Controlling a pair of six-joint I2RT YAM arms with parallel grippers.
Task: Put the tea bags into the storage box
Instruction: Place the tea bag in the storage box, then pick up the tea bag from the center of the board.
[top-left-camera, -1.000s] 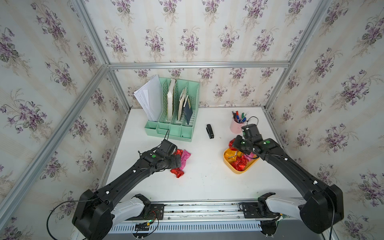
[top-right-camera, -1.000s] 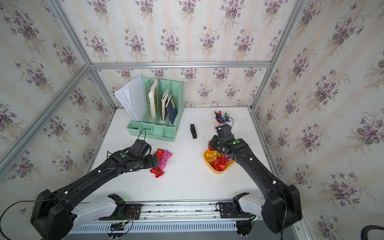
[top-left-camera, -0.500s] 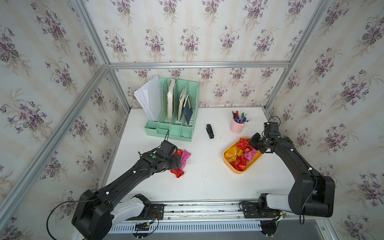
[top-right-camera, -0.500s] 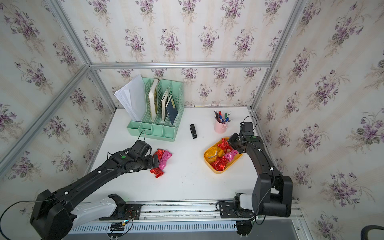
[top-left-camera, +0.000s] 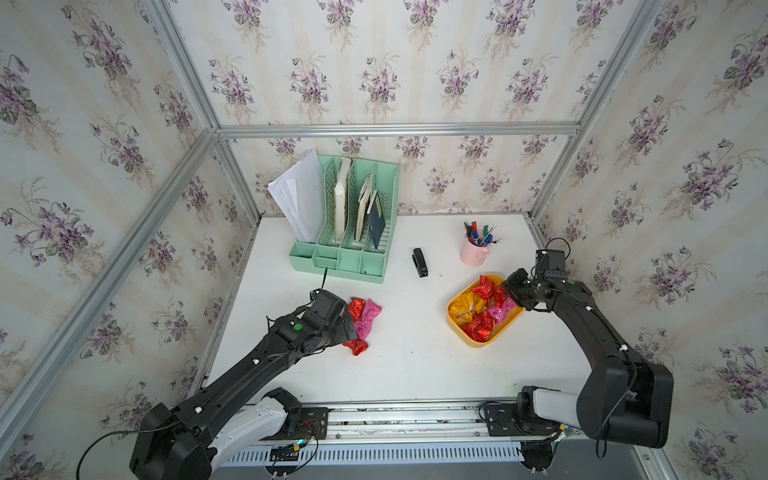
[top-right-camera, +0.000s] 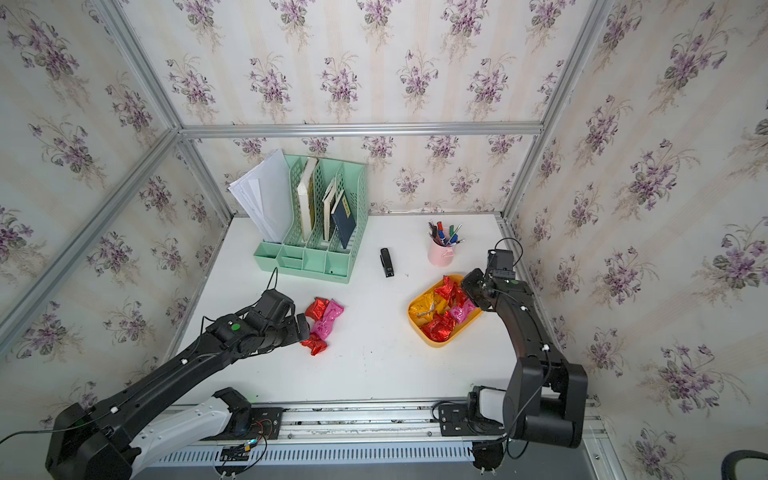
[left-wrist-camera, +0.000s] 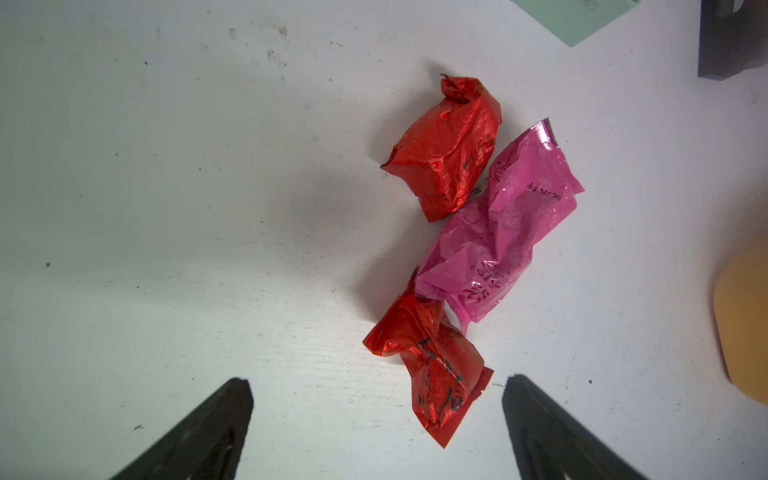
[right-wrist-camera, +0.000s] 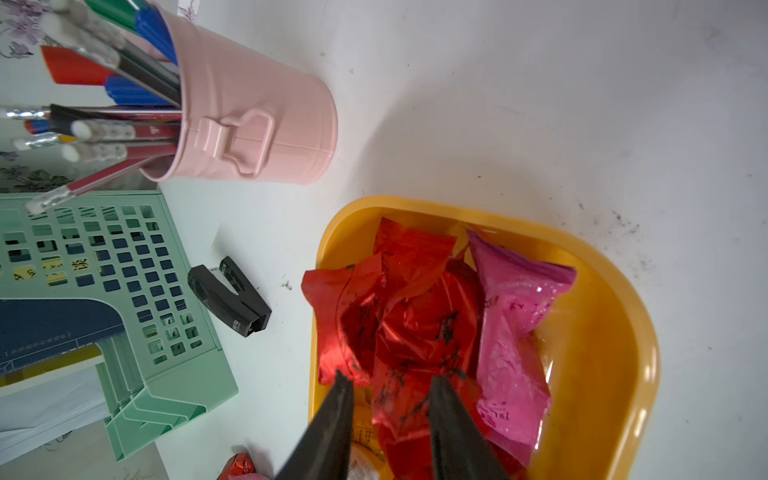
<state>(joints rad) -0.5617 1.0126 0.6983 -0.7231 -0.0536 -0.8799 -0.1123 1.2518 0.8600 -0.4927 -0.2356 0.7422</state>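
Note:
Next, my left gripper moves back while my right gripper takes the pink tea bag first, because the pink tea bag lies over the nearest red one's end.
Three tea bags lie together on the white table: a red one, a pink one and another red one. My left gripper is low beside them and open; in the left wrist view the nearest red bag lies partly between its fingers. The yellow-orange storage box holds several red, pink and yellow tea bags. My right gripper hangs over the box's back right edge, jaws parted, with a red bag lying in the gap below them.
A mint-green file organizer with papers and books stands at the back. A black stapler and a pink pen cup sit behind the box. Papered walls close in the table on three sides.
My right gripper has drawn back from the box's far left side to its right edge, and its jaws have parted. The left arm has drawn back slightly toward the front left.

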